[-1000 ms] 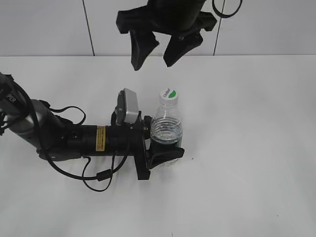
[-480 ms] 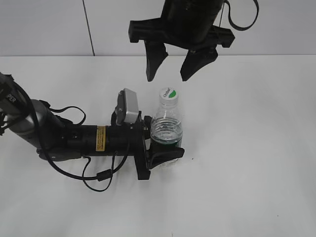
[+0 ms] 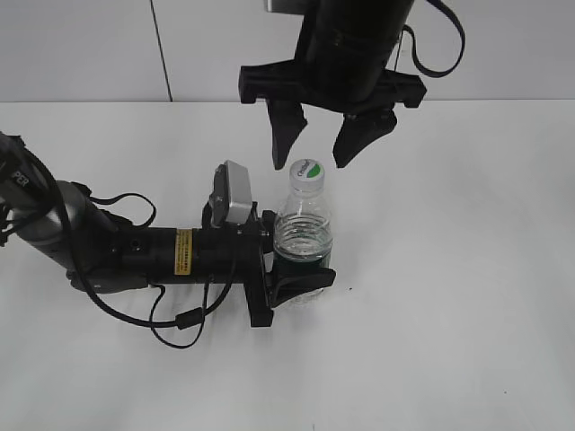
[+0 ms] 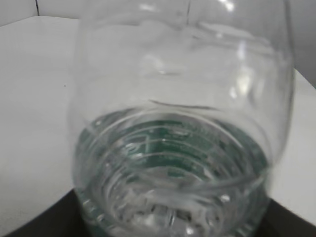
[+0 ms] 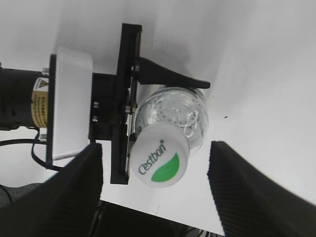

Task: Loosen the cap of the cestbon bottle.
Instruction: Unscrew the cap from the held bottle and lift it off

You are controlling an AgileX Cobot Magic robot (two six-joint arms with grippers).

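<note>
My left gripper is closed on the bottle's lower body (image 3: 302,272). The cap (image 3: 307,175) will turn and the bottle will stay still when I twist the cap.
The cestbon bottle (image 3: 304,235) stands upright on the white table, clear with a green label low down. Its white cap (image 3: 308,172) carries a green mark. My left gripper (image 3: 301,277) lies level on the table and is shut on the bottle's lower body. In the left wrist view the bottle (image 4: 173,123) fills the frame. My right gripper (image 3: 314,162) hangs open, pointing down, its fingertips on either side of the cap and just above it, touching nothing. From the right wrist, the cap (image 5: 160,160) sits between the two dark fingers (image 5: 64,197) with gaps on both sides.
The left arm (image 3: 135,251) and its loose cables (image 3: 180,319) stretch across the table to the left of the bottle. A white camera housing (image 3: 235,193) sits on that wrist, close beside the bottle. A tiled wall (image 3: 90,45) stands behind the table.
My right gripper has moved right and down, from high and left of the bottle to just over the cap. The left gripper and the bottle have not moved.
</note>
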